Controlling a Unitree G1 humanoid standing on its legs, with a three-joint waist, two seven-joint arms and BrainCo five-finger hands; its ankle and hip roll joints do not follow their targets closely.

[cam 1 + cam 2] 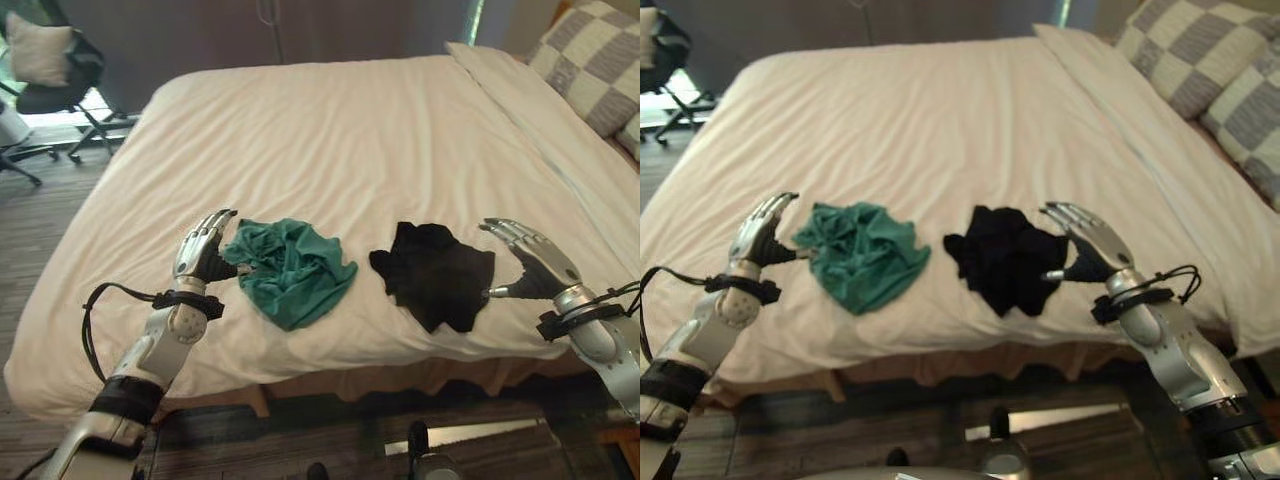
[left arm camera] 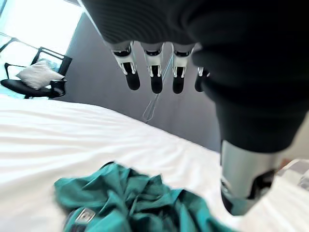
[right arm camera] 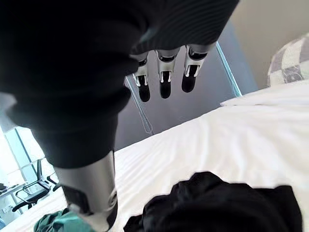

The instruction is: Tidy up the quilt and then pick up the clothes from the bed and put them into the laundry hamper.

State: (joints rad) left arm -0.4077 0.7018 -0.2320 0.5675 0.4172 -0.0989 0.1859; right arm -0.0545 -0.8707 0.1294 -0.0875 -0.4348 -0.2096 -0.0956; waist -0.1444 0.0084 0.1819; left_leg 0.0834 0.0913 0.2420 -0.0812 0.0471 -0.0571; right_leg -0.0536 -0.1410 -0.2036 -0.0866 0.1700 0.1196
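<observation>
The green garment [image 1: 291, 290] lies in a heap of loose, overlapping folds [image 1: 284, 257]. It will therefore fall open and hang down below my left gripper when I carry it.
A crumpled green garment [image 1: 291, 269] and a crumpled black garment [image 1: 434, 271] lie side by side near the front edge of the bed, on the smooth white quilt [image 1: 330, 130]. My left hand [image 1: 203, 251] hovers just left of the green garment [image 2: 130, 205], fingers [image 2: 153, 72] straight and open, thumb pointing at the cloth. My right hand [image 1: 1087, 243] is poised at the right side of the black garment [image 3: 222, 205], fingers [image 3: 164, 77] extended, thumb near its edge. Neither hand holds anything.
Checked pillows [image 1: 592, 60] rest at the head of the bed on the right. A black office chair with a cushion [image 1: 50, 65] stands on the floor beyond the bed's far left corner. A dark wall [image 1: 300, 25] lies behind the bed.
</observation>
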